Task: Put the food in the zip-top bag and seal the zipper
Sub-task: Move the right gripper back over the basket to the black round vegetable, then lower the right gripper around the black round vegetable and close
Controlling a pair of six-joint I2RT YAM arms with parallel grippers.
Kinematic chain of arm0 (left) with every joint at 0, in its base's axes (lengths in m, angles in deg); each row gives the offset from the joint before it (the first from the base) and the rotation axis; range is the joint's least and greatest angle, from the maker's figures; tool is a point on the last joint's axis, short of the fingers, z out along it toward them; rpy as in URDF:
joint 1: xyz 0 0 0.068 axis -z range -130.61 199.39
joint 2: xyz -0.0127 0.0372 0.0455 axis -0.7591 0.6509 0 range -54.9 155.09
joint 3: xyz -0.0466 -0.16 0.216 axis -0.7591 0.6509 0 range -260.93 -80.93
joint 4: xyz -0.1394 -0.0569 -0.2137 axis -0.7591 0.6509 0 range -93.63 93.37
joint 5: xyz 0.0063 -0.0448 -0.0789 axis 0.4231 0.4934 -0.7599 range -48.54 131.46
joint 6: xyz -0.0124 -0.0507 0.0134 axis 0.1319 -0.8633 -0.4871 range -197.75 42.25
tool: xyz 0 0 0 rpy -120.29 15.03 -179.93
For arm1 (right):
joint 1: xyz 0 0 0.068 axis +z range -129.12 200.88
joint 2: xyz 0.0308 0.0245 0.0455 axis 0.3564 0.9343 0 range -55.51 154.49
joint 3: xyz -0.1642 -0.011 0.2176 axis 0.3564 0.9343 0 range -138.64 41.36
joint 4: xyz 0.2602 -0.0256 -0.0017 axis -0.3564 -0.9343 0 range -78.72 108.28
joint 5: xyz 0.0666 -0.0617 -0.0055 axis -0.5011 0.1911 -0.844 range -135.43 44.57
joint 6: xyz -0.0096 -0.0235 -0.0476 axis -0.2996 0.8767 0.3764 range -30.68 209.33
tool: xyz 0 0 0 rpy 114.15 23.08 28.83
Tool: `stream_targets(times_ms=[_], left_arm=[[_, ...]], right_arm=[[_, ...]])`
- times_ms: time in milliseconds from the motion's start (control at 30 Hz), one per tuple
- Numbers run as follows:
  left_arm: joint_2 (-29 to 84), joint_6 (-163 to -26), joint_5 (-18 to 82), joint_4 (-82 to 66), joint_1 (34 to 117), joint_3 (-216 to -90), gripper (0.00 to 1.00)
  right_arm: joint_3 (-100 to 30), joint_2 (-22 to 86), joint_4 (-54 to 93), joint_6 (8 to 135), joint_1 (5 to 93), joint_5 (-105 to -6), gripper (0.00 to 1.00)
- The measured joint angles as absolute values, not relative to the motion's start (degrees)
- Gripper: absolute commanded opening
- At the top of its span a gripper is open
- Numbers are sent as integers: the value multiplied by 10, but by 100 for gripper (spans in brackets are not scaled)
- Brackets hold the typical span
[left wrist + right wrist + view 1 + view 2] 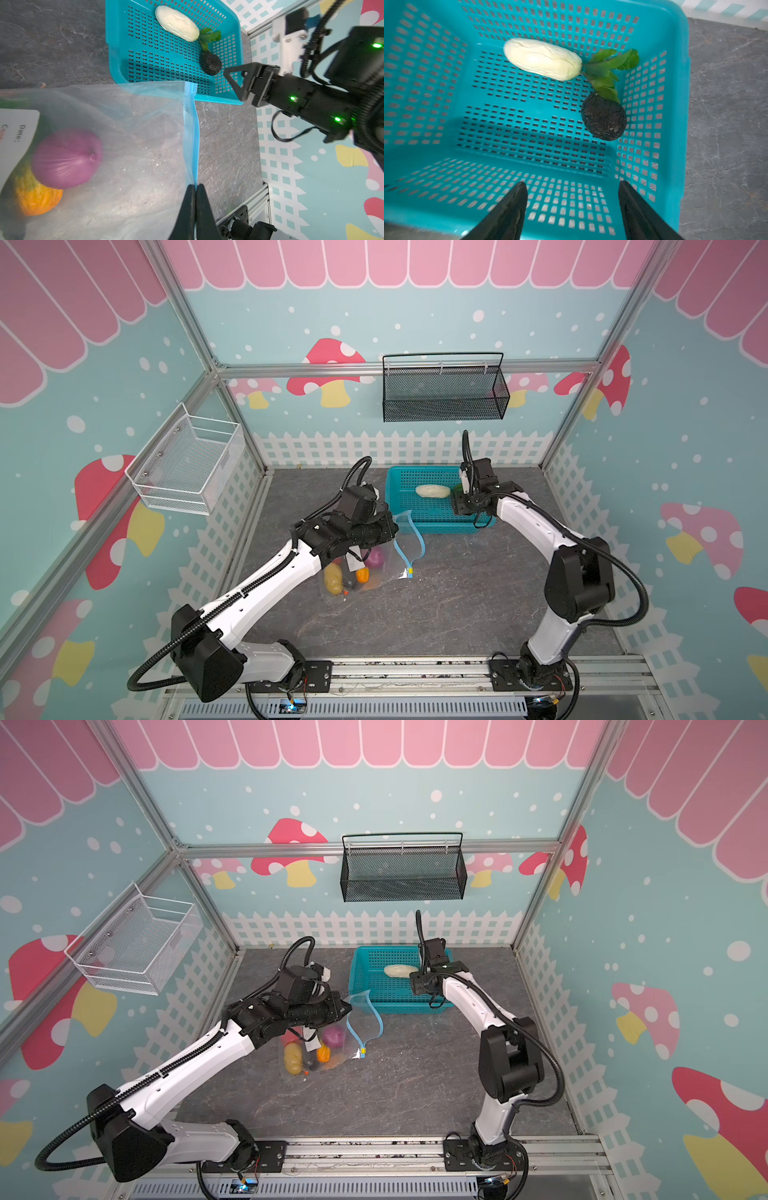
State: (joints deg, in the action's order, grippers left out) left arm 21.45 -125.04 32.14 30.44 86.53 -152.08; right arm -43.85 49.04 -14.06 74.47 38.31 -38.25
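Observation:
My right gripper should keep lowering its open fingers until they straddle the black round vegetable, as the white radish's leaves reach only the black round vegetable's far end [606, 97].
The clear zip-top bag [390, 547] lies on the table with a purple onion [66, 158], a yellow potato [332, 577] and a small orange pumpkin [37, 199] inside. My left gripper [196, 187] is shut on the blue zipper [194, 135] at the bag's mouth, which gapes open. The yellow slider [410, 571] sits at the near end. My right gripper [572, 184] hangs open over the teal basket [675, 83], empty. In the basket lie a white radish [542, 59] with green leaves [610, 66] and a dark avocado [604, 119], which is just beyond the fingertips.
A black mesh basket [444, 389] hangs on the back wall and a white wire basket [187, 460] on the left wall. The teal basket [399, 489] stands at the back of the table, touching the bag's mouth end.

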Motion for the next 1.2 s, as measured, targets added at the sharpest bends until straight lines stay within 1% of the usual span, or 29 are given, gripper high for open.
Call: stream_targets(times_ms=[300, 467, 733, 933, 1200], left_arm=[[215, -1246, 320, 304, 865, -1521, 0], [215, -1246, 317, 304, 865, -1521, 0], [215, -1246, 313, 304, 865, -1521, 0], [223, -1246, 309, 303, 866, -1521, 0], [226, -1246, 307, 300, 866, -1521, 0]], right_arm=[[-519, 619, -137, 754, 366, -363, 80], [-544, 644, -139, 755, 361, -359, 86], [-570, 673, -139, 756, 345, -366, 89], [-585, 699, -138, 752, 344, -396, 82], [-572, 699, -118, 746, 344, -434, 73]])
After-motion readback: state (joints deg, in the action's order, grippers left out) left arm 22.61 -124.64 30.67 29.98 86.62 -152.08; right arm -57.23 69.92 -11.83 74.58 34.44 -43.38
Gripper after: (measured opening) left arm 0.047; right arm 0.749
